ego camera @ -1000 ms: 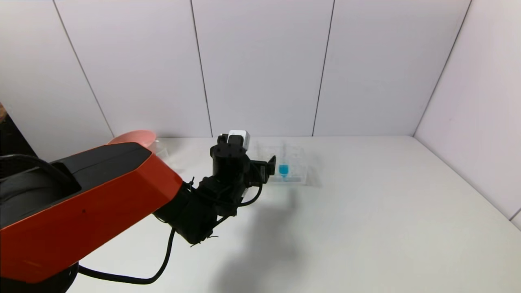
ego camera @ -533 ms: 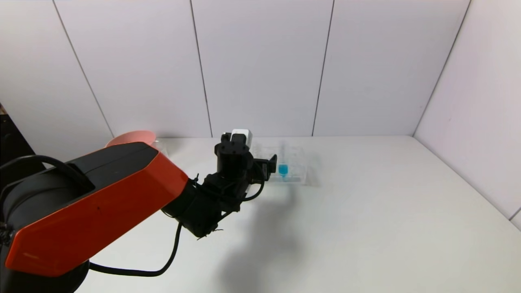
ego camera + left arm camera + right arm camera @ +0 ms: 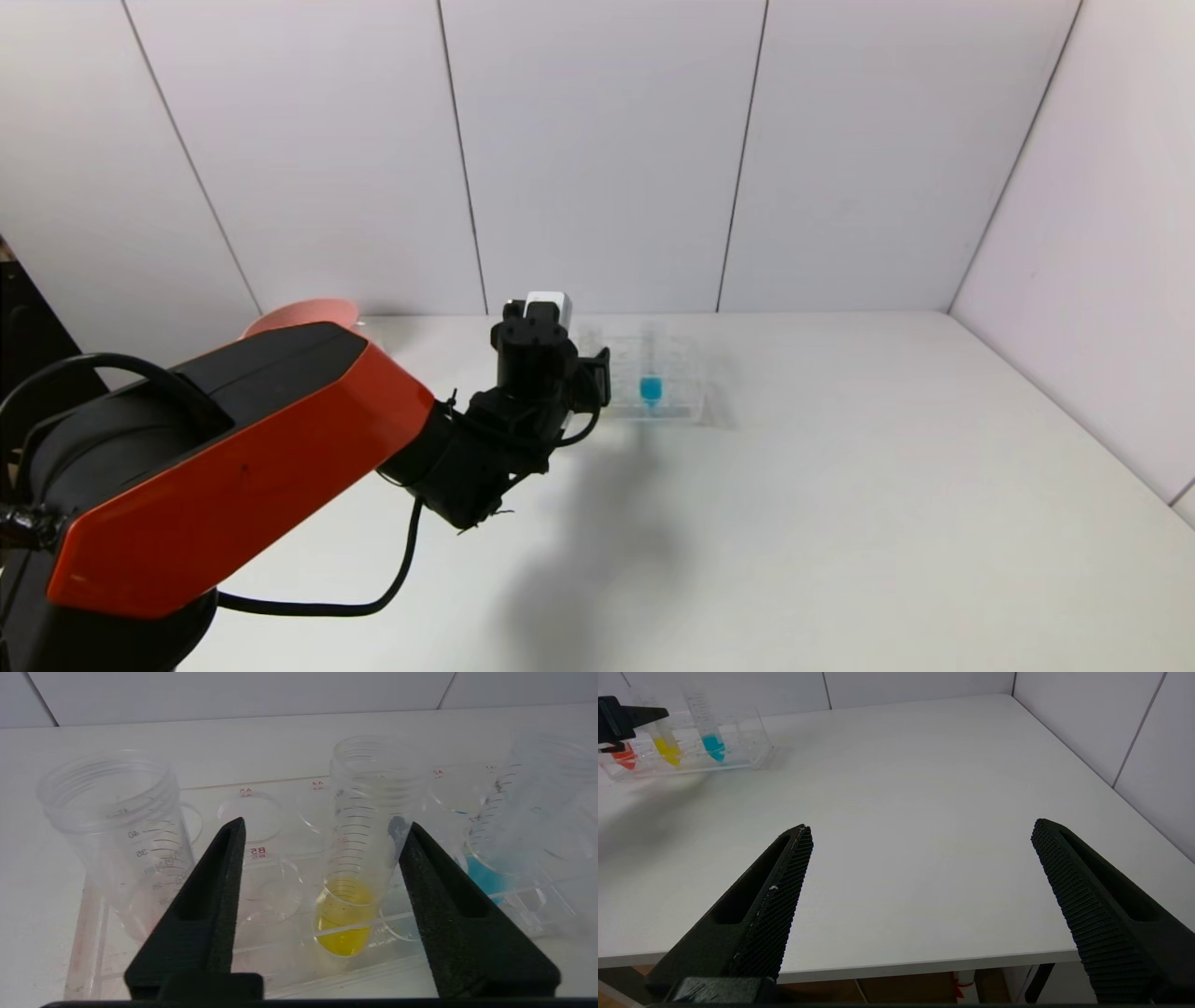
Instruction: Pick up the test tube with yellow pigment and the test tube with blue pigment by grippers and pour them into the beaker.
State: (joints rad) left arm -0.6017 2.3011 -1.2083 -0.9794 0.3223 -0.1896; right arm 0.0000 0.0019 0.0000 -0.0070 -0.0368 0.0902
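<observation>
My gripper will pour the yellow pigment, and it will flow out in a thin stream because the test tube's threaded opening is open and uncapped.
My left gripper is closing at the clear tube rack, with its jaws on either side of the test tube with yellow pigment, not touching it. That tube stands in the rack and sits closer to one finger. The test tube with blue pigment stands in the same rack beside it and also shows in the left wrist view. In the head view the left gripper covers the yellow tube. My right gripper is open and empty over the table's front edge. The beaker is hidden behind my left arm.
A red-liquid tube stands at the rack's other end, beside the yellow tube and the blue tube. A pink bowl sits at the back left. White walls close the table's back and right side.
My left gripper has stayed about where it was along the rack and has begun to close. The tubes have not moved.
</observation>
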